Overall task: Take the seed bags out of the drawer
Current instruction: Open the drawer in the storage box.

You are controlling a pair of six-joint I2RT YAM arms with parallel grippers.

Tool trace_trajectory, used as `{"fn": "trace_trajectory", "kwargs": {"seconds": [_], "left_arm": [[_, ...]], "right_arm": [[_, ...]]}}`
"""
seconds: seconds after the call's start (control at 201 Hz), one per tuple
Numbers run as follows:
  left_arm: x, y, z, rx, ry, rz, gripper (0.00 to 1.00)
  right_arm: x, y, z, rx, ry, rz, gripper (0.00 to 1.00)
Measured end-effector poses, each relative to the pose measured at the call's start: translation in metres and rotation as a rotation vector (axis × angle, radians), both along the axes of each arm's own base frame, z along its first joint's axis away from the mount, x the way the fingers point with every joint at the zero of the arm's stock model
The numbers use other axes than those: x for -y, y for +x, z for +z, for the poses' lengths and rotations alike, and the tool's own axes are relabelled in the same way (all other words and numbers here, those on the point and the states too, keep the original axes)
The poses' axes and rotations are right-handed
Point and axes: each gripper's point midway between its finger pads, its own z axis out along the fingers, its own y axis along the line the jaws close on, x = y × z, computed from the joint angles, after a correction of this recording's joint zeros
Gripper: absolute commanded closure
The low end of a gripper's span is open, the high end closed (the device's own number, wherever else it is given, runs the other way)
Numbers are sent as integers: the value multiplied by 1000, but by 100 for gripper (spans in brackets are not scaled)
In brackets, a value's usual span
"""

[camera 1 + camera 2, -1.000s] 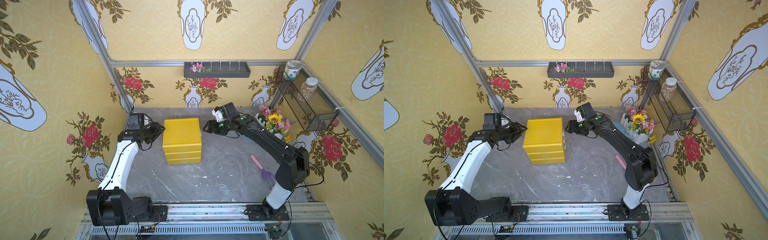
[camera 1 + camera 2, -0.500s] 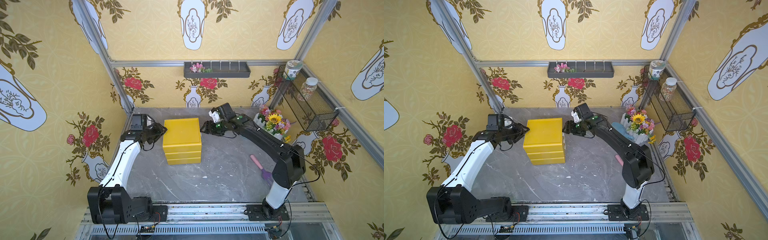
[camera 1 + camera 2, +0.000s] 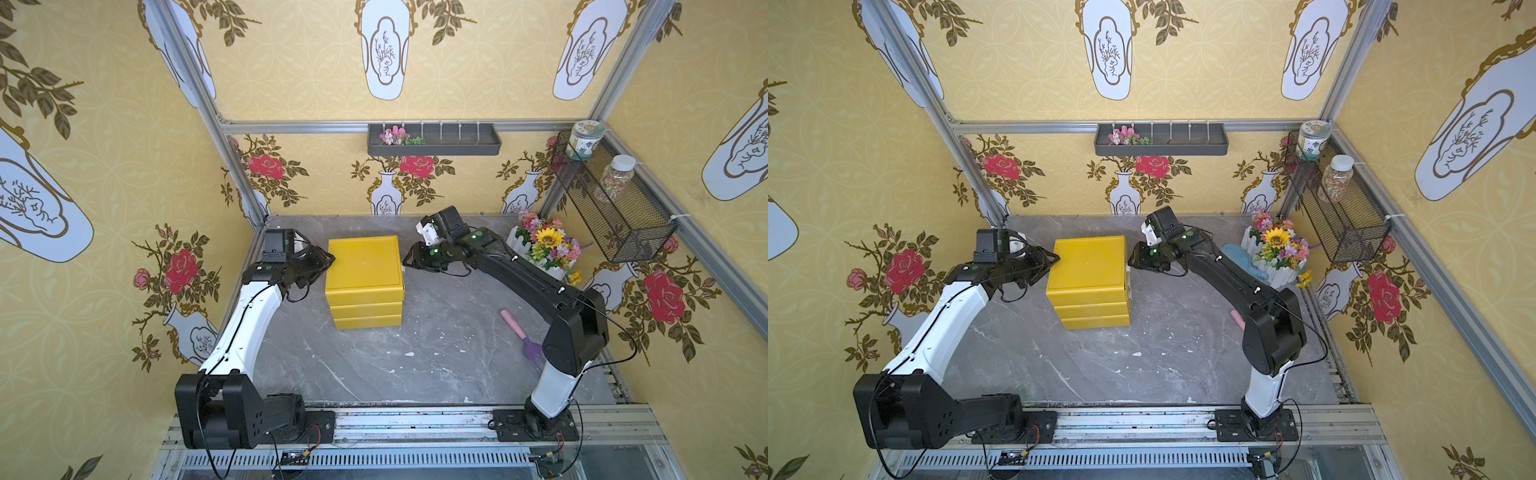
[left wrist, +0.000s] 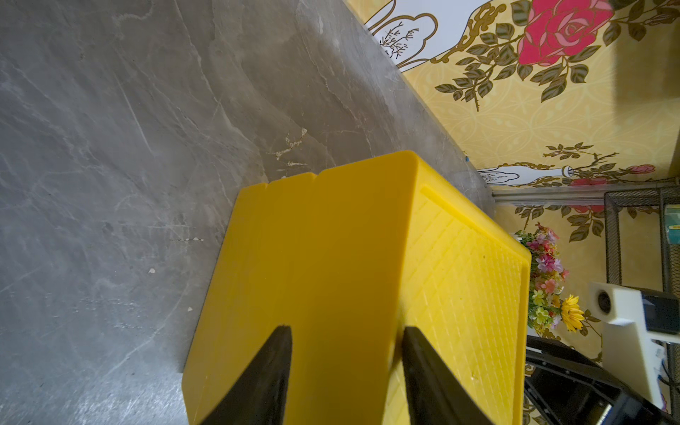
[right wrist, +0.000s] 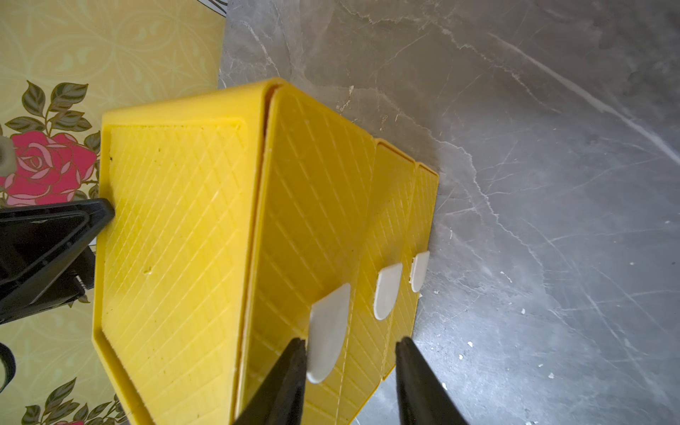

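Observation:
I should pull the top drawer open with my right gripper while my left gripper braces the drawer unit, because the top drawer's white handle (image 5: 330, 331) faces away from my left gripper.
A yellow drawer unit (image 3: 363, 266) (image 3: 1088, 266) with three shut drawers stands mid-table. The seed bags are hidden from every view. My left gripper (image 3: 331, 260) (image 4: 346, 331) is at the unit's left upper edge, jaws apart, tips against the yellow wall and top rim. My right gripper (image 3: 404, 262) (image 5: 349, 342) is at the drawer fronts on the unit's right side. Its jaws straddle the top drawer's white handle (image 5: 327, 331); one finger touches the handle, the other stands off it. The two lower handles (image 5: 386, 290) are free.
A pink-handled purple rake (image 3: 521, 332) lies on the grey table by the right arm's base. A flower pot (image 3: 548, 247) stands at the back right under a wire basket (image 3: 615, 208) holding jars. A dark shelf (image 3: 434, 143) hangs on the back wall.
Both grippers have closed in on the yellow unit from either side. The right gripper's jaws have narrowed round the top handle. The left gripper's jaws have narrowed slightly.

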Motion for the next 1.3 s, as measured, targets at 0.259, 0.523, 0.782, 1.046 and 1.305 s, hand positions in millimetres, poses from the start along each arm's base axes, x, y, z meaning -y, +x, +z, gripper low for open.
{"fn": "trace_trajectory", "kwargs": {"seconds": [0.259, 0.523, 0.782, 1.046, 1.305], "left_arm": [[0, 0, 0, -3, 0, 0, 47], [0, 1, 0, -7, 0, 0, 47], [0, 1, 0, -10, 1, -1, 47], [0, 2, 0, -9, 1, -1, 47], [0, 2, 0, -9, 1, -1, 46]], "right_arm": [[12, 2, 5, 20, -46, -30, 76], [52, 14, 8, 40, -97, -103, 81], [94, 22, 11, 37, -110, -176, 71], [66, 8, 22, 49, -77, -91, 46], [11, -6, 33, 88, -77, 24, 35]]}}
